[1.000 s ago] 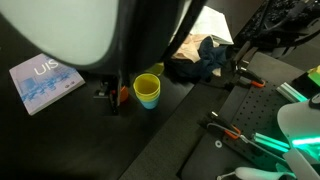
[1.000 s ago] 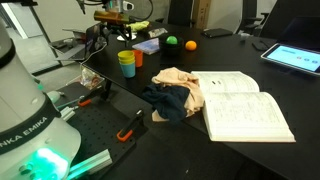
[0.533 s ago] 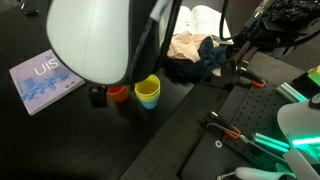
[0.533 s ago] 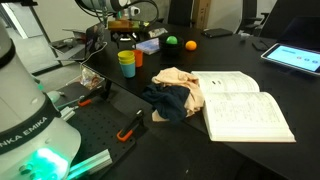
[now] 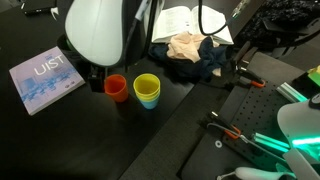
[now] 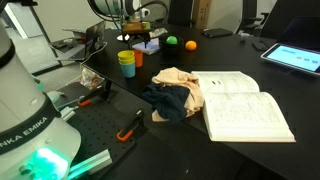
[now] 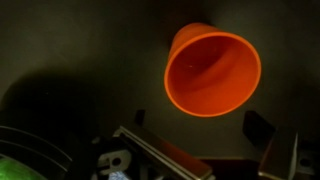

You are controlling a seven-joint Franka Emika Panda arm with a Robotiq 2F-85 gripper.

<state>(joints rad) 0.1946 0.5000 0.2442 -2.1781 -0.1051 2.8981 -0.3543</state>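
Note:
The orange cup's opening (image 7: 213,75) is past the ends of my open gripper's fingers, so next my gripper turns, goes over the cup and pinches its rim (image 5: 116,77) with one finger inside.
An orange cup (image 7: 212,70) stands upright on the dark table, seen from above in the wrist view with its mouth open. My gripper (image 7: 215,160) hangs above it, open and empty, with a finger at each side of the lower edge. In an exterior view the orange cup (image 5: 115,87) stands just beside a yellow cup stacked in a blue one (image 5: 147,91), under the white arm (image 5: 100,30). In an exterior view the gripper (image 6: 136,33) is above and behind the stacked cups (image 6: 127,63).
A blue booklet (image 5: 45,78) lies near the cups. A heap of tan and dark cloth (image 6: 175,92) and an open book (image 6: 245,105) lie on the table. A green ball (image 6: 170,42), an orange ball (image 6: 191,45) and a tablet (image 6: 295,57) lie farther off. Clamps and tools sit by the base.
The gripper has come down toward the orange cup, which now stands free beside the yellow cup. The arm has moved down and across.

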